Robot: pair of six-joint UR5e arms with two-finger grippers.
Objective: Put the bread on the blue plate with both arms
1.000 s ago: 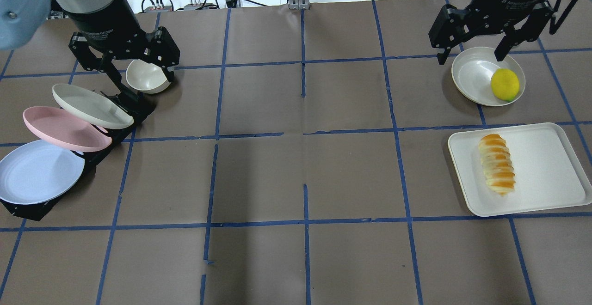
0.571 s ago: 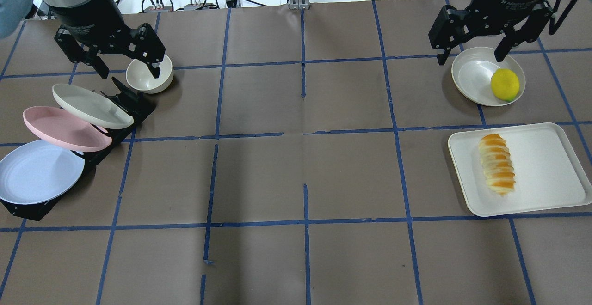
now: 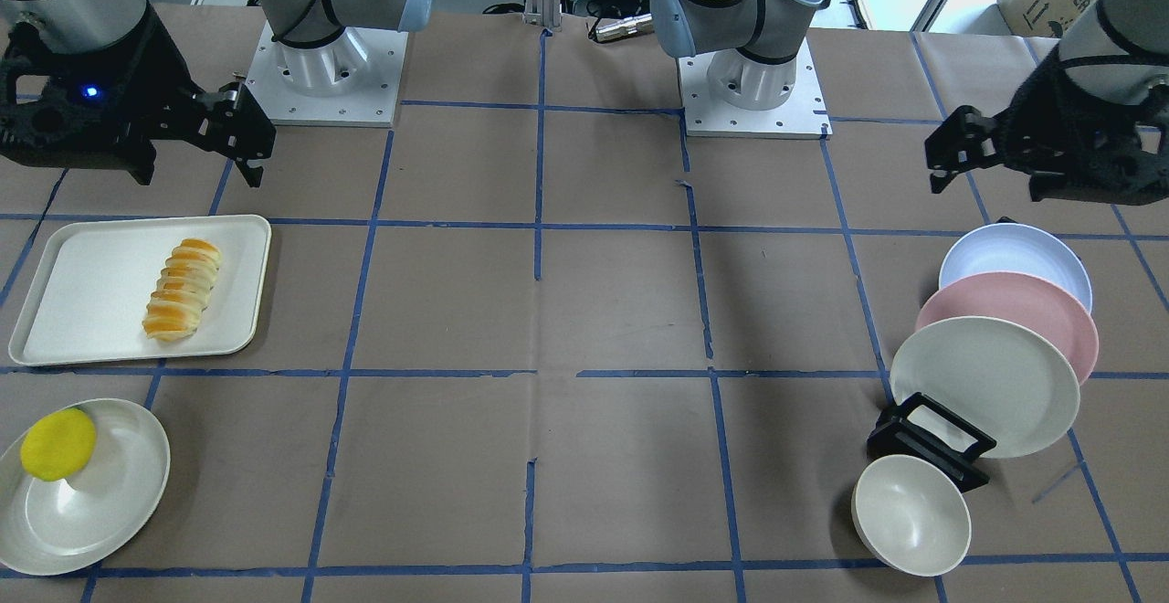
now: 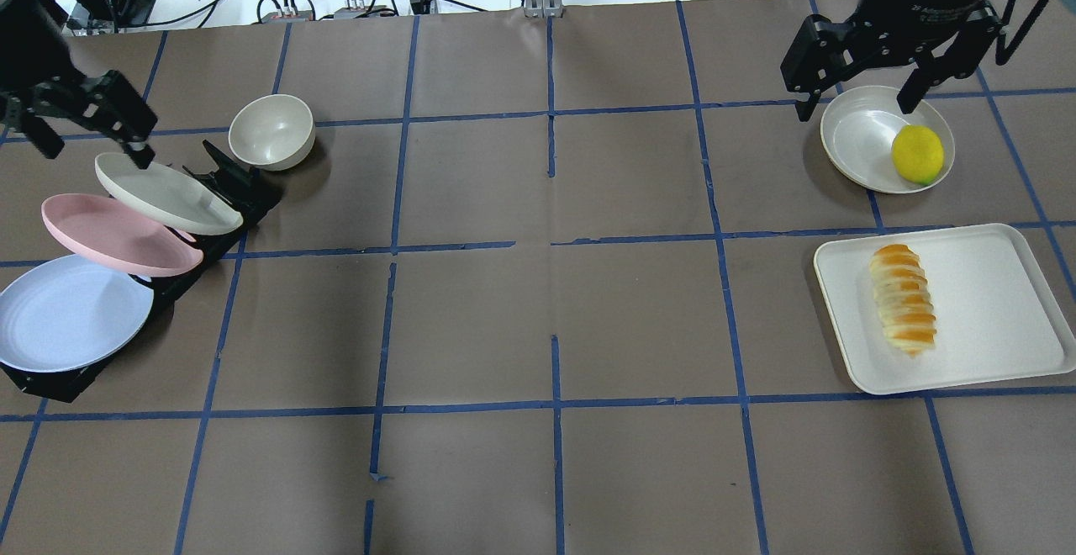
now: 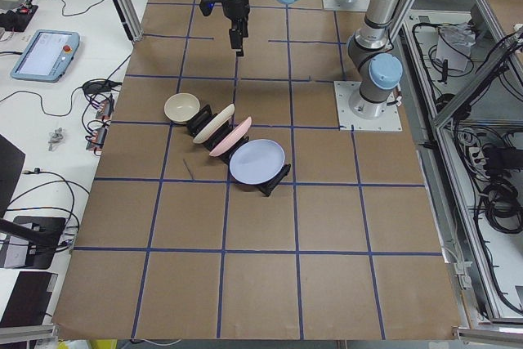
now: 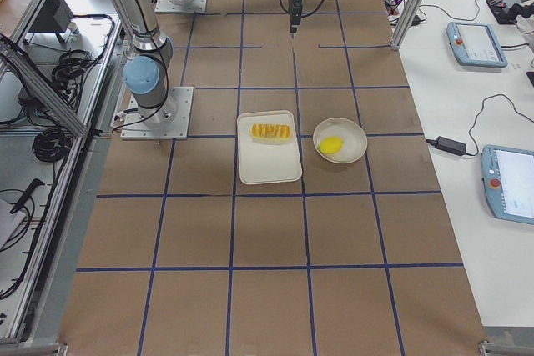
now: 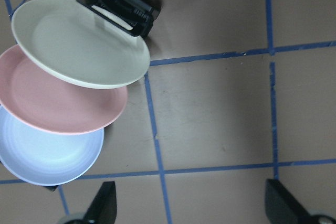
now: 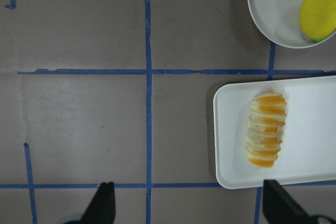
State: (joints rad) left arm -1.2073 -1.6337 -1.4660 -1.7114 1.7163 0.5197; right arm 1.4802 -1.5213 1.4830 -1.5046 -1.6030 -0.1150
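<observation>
The blue plate's rim (image 3: 1080, 263) stands clear of the pink plate, so my open left gripper should keep going toward that rim (image 3: 1088, 285) and close there.
The bread (image 4: 902, 309), a loaf striped orange and cream, lies on a white tray (image 4: 992, 319) at the right; it also shows in the right wrist view (image 8: 266, 136) and the front view (image 3: 181, 289). The blue plate (image 4: 67, 313) leans in a black rack at the left, nearest me of three plates; it also shows in the left wrist view (image 7: 47, 156). My left gripper (image 4: 91, 145) is open and empty, high above the table, to the right of the rack's plates. My right gripper (image 4: 856, 109) is open and empty, high above the table, left of the tray.
A pink plate (image 4: 118, 235) and a cream plate (image 4: 164, 193) stand in the rack (image 4: 239, 185) behind the blue one. A cream bowl (image 4: 271, 131) sits at the rack's far end. A yellow lemon (image 4: 917, 154) lies on a cream plate (image 4: 857, 139).
My left gripper has moved left, toward the rack, still high and to the right of its plates. The right gripper has barely moved. Objects are unmoved.
</observation>
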